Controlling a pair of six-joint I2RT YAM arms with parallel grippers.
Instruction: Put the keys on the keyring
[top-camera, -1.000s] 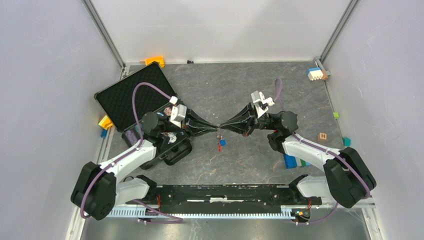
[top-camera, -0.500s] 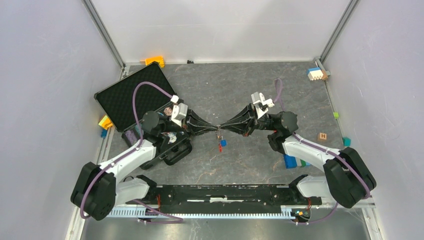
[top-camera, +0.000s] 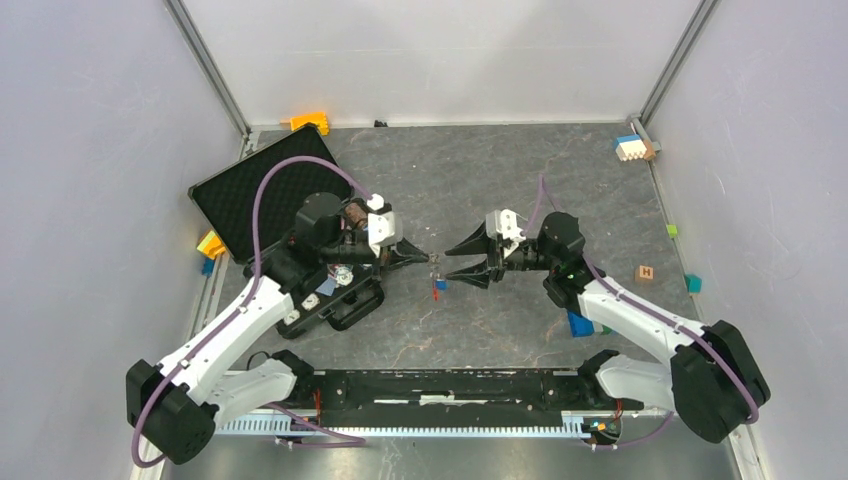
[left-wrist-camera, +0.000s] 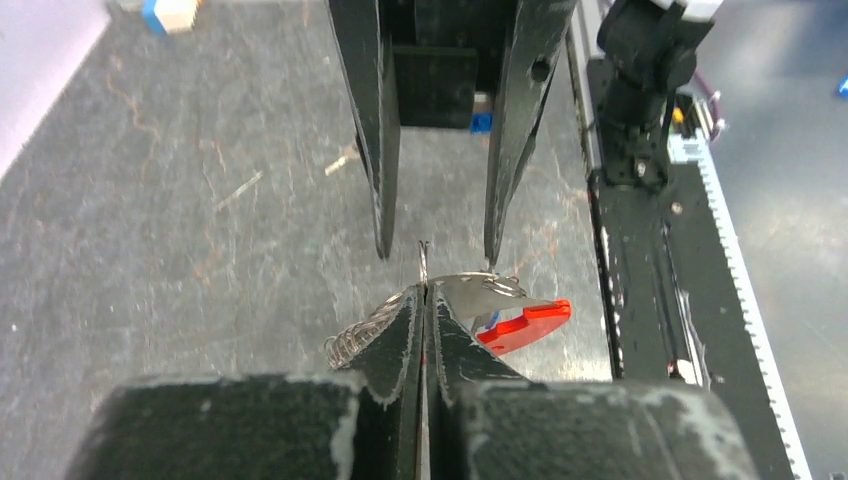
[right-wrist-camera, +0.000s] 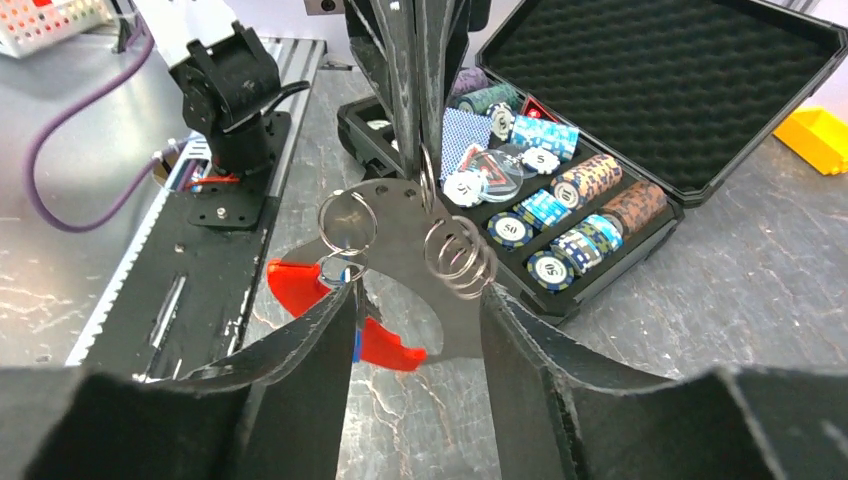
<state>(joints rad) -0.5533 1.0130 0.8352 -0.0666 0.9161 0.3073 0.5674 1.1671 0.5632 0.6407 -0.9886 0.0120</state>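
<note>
My right gripper's open fingertips (left-wrist-camera: 437, 228) have the keyring's top ring (left-wrist-camera: 423, 262) too shallow between them. Next, my left gripper moves the ring in deeper before my right gripper closes on it.
My left gripper (top-camera: 430, 258) (left-wrist-camera: 425, 292) is shut on the keyring (left-wrist-camera: 468, 293), pinching its grey metal strap edge-on above the table. A coil of wire rings (left-wrist-camera: 348, 338) sticks out on one side and the long red clip (left-wrist-camera: 525, 324) on the other. From the right wrist, the strap (right-wrist-camera: 395, 215) hangs with a small ring (right-wrist-camera: 345, 218), the coil (right-wrist-camera: 458, 255) and the red clip (right-wrist-camera: 300, 285) below. A sliver of a blue key head (right-wrist-camera: 356, 345) shows beside the clip; the red-headed key I cannot pick out. My right gripper (top-camera: 448, 260) (right-wrist-camera: 418, 300) is open, its fingers either side of the keyring without touching it.
An open black case (top-camera: 265, 185) with poker chips (right-wrist-camera: 560, 215) sits left of the grippers. Small blocks lie around the edges: orange (top-camera: 310, 122), blue and white (top-camera: 630, 147), a wooden one (top-camera: 645, 272), blue (top-camera: 580, 322), yellow (top-camera: 211, 243). The arms' base rail (top-camera: 440, 385) runs along the near edge.
My right gripper has opened, let go of the keyring and drawn back to the right. The left wrist has turned and shifted slightly, still holding the keyring.
</note>
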